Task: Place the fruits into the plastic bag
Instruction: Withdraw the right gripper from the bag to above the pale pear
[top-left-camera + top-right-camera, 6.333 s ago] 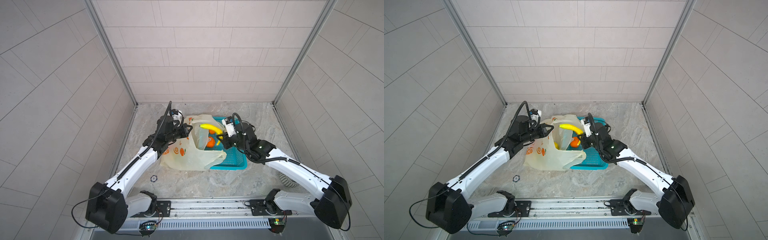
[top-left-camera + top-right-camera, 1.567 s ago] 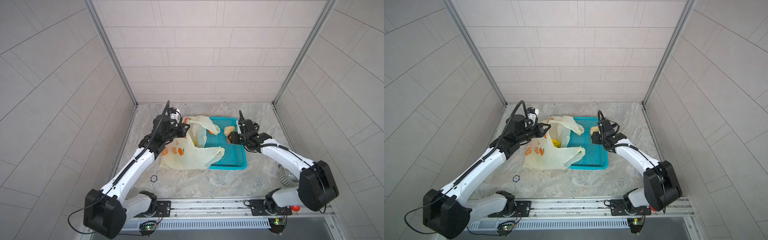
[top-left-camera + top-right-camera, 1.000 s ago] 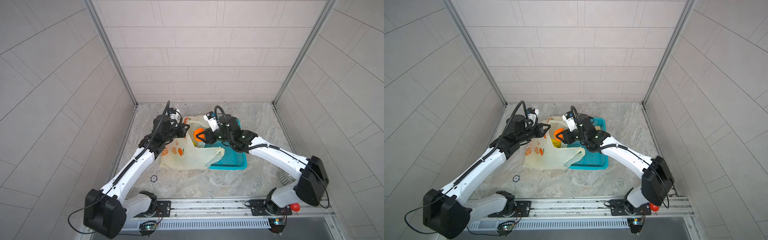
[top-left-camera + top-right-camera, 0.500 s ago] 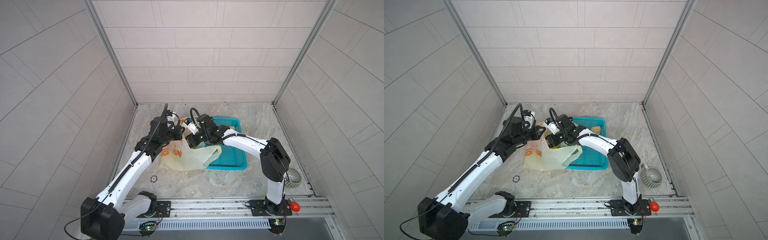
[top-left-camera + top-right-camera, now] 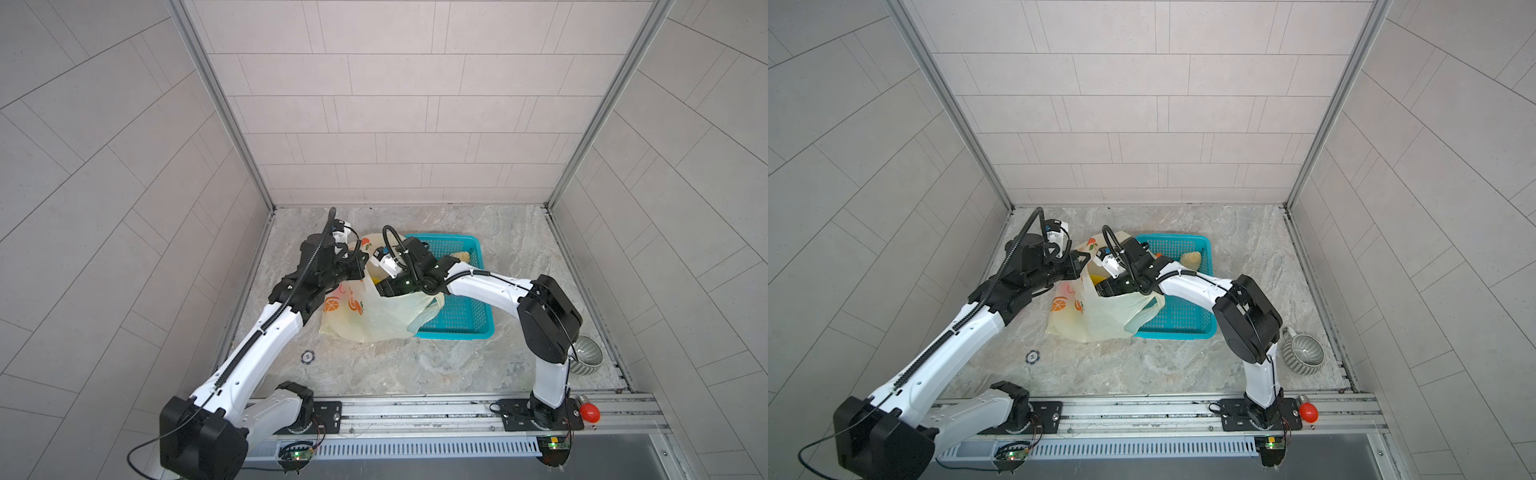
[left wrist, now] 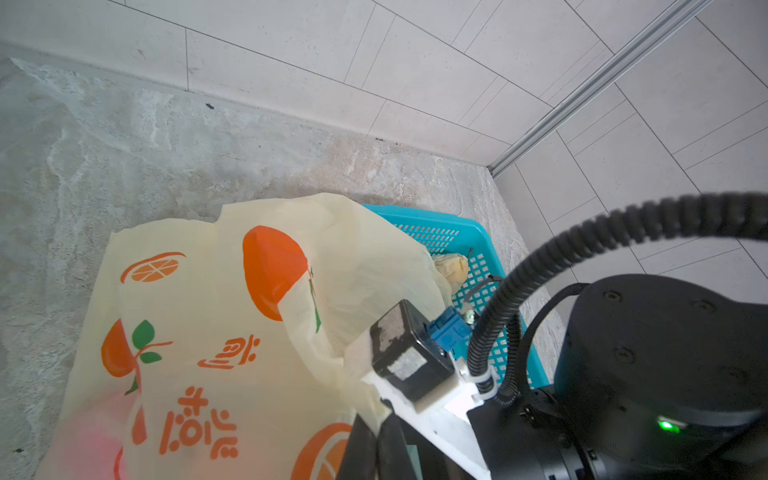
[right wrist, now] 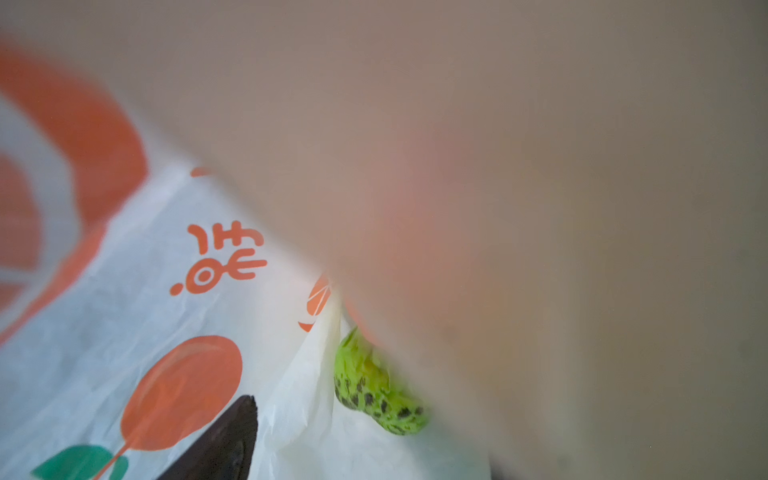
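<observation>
The pale beige fruit [image 5: 1191, 260] is lying clear of the bag. My right gripper should keep going out into the basket [image 5: 1189, 308] until its fingers close around the fruit.
The pale-yellow plastic bag [image 5: 374, 320] [image 5: 1100, 316] lies on the stone floor, its mouth lifted. My left gripper [image 5: 360, 270] [image 6: 376, 428] is shut on the bag's rim. My right gripper [image 5: 380, 286] [image 5: 1100, 289] reaches into the bag's mouth. In the right wrist view one dark finger [image 7: 224, 440] stands far to one side, the other is behind blurred film, and nothing shows against it. A green fruit [image 7: 374, 390] lies deep in the bag, with an orange blur beside it. A pale beige fruit [image 5: 1192, 258] [image 6: 451, 266] lies in the basket.
The teal mesh basket [image 5: 457, 328] [image 5: 1183, 328] sits just right of the bag, partly under it. A ribbed metal cup [image 5: 1304, 353] stands at the front right, by my right arm's base. A red knob [image 5: 1307, 411] is on the rail and a small disc [image 5: 1032, 356] on the floor.
My right gripper carried an orange fruit from the basket over to the bag, then pushed down into its mouth. The orange no longer shows in its jaws. The left gripper kept its hold.
</observation>
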Robot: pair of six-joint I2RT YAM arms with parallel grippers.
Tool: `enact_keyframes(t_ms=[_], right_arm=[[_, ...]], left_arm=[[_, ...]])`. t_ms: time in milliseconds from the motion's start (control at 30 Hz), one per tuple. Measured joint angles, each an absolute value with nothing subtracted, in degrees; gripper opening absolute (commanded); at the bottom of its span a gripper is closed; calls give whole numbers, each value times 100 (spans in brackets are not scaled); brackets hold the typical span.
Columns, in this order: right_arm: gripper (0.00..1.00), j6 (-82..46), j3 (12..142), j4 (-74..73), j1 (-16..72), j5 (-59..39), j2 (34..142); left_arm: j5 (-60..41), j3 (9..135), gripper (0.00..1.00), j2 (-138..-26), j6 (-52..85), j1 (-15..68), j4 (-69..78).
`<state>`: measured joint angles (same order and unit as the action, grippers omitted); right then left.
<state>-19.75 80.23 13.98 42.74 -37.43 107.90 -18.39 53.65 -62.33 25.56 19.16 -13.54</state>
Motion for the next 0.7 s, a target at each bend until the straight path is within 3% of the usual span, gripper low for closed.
enact_keyframes(t_ms=[700], right_arm=[[80, -2110, 6943, 952, 3225, -3140, 8497]], left_arm=[[-1645, 5367, 0, -6195, 2434, 1916, -1356]])
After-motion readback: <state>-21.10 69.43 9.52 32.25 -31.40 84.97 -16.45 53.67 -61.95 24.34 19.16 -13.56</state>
